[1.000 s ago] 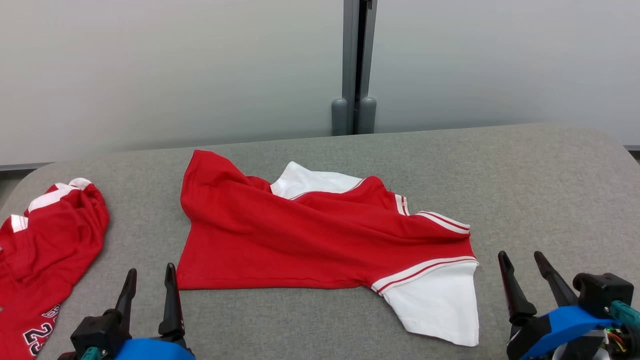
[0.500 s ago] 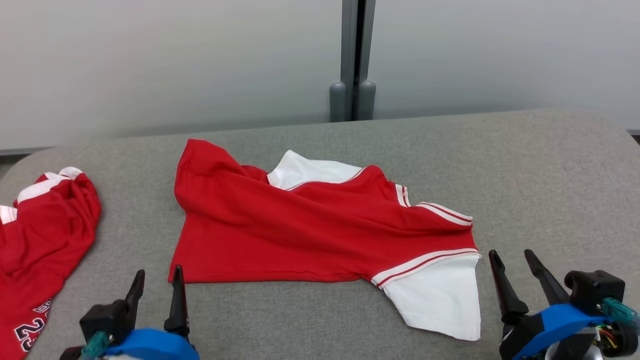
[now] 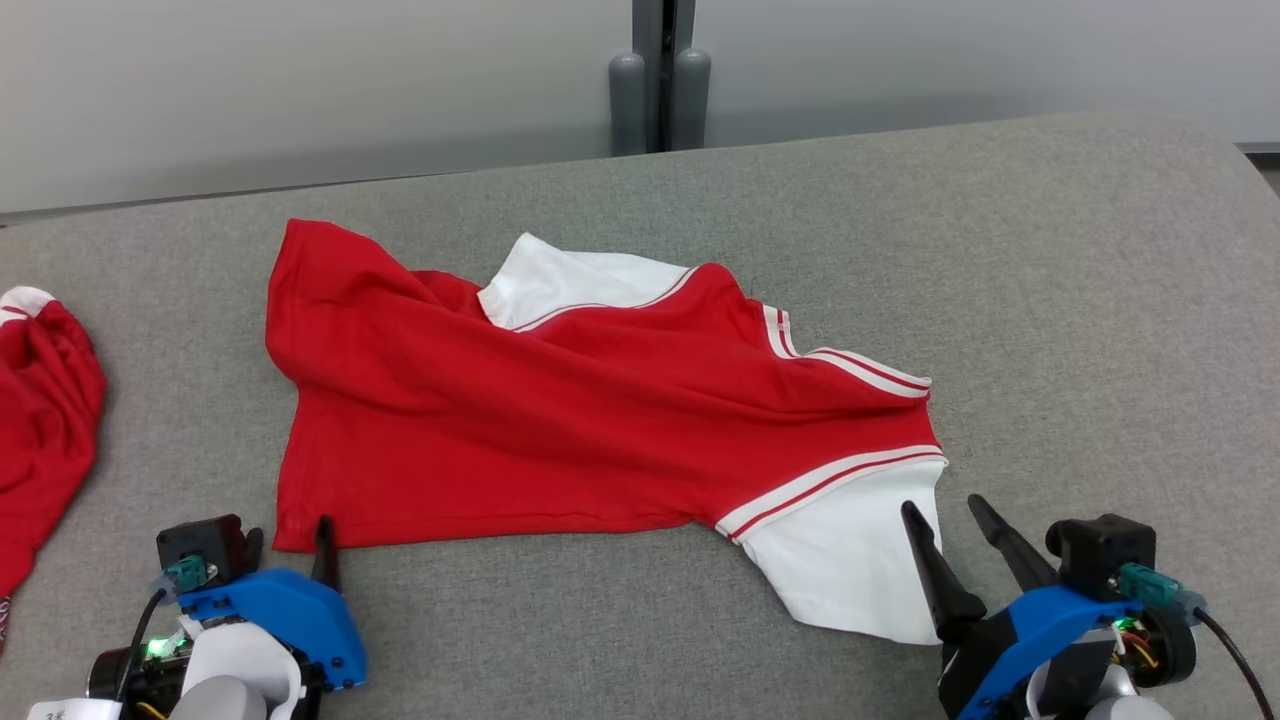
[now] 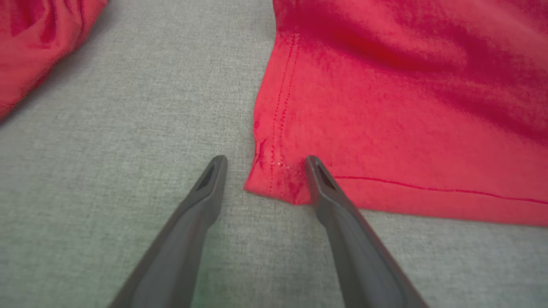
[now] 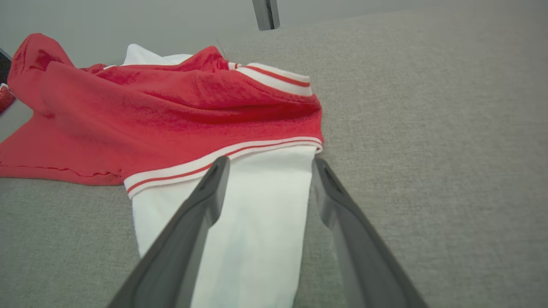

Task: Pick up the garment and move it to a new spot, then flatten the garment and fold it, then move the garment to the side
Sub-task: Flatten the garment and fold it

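Note:
I expect the bottom side of the red shirt (image 3: 516,420) to show hidden lettering when I fold it, because the shirt's upper side is plain and the second red garment shows print (image 3: 4,618).
The garment (image 3: 560,420) is a red shirt with white sleeves and striped trim, lying crumpled across the middle of the grey table (image 3: 1050,300). My left gripper (image 3: 287,532) is open at the shirt's near left hem corner. In the left wrist view that corner (image 4: 278,179) lies between the fingers of the left gripper (image 4: 265,160), and the right finger overlaps the hem. My right gripper (image 3: 942,505) is open at the near white sleeve (image 3: 840,560). In the right wrist view the right gripper (image 5: 270,160) straddles the sleeve's right edge (image 5: 257,222) just short of the striped shoulder seam.
A second red garment (image 3: 40,400) with white trim lies bunched at the table's left edge, also at the upper left of the left wrist view (image 4: 38,38). A grey post (image 3: 655,80) stands against the pale wall behind the table. Bare grey surface stretches to the right.
The head camera has tilted down, shifting the whole picture. Both grippers, still open, have moved inward and down to the shirt: the left to the hem corner, the right onto the white sleeve.

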Robot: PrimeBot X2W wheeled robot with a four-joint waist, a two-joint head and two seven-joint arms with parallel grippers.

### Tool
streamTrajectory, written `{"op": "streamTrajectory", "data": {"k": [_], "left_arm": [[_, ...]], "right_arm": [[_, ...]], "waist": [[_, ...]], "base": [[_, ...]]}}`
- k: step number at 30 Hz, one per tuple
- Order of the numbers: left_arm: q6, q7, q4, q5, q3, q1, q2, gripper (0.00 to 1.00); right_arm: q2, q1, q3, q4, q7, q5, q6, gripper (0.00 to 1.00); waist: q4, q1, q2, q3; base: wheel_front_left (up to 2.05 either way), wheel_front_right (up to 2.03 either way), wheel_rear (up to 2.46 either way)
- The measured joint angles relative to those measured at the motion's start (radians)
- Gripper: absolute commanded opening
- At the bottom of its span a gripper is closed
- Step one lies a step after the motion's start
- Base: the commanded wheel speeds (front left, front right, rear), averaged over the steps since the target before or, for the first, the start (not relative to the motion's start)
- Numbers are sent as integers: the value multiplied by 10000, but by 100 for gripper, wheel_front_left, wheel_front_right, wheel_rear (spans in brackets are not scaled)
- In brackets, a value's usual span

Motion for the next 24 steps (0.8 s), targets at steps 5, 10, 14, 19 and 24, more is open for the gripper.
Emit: {"op": "streamTrajectory", "data": {"k": [5, 10, 14, 19, 24], "left_arm": [[-121, -98, 290, -79, -21, -196, -12, 0], [-196, -326, 449, -188, -23, -255, -121, 0], [-274, -468, 512, -211, -67, -321, -163, 0], [-359, -598, 600, -274, -138, -390, -186, 0], [-529, -966, 637, -351, -173, -408, -213, 0]], "right_arm": [[2, 49, 230, 522, 543, 182, 0, 100], [-2, 257, 196, 840, 966, 320, 0, 100], [-8, 329, 171, 997, 1404, 224, 0, 100], [-94, 380, 439, 786, 1889, 219, -23, 0], [-6, 413, 713, 339, 1687, 201, -12, 0]], "waist": [[-100, -1, 0, 148], [-68, -1, 0, 216], [24, -1, 0, 293], [117, -3, 0, 354], [104, -2, 0, 315]], "base": [[0, 0, 0], [0, 0, 0], [0, 0, 0], [0, 0, 0], [0, 0, 0]]}}
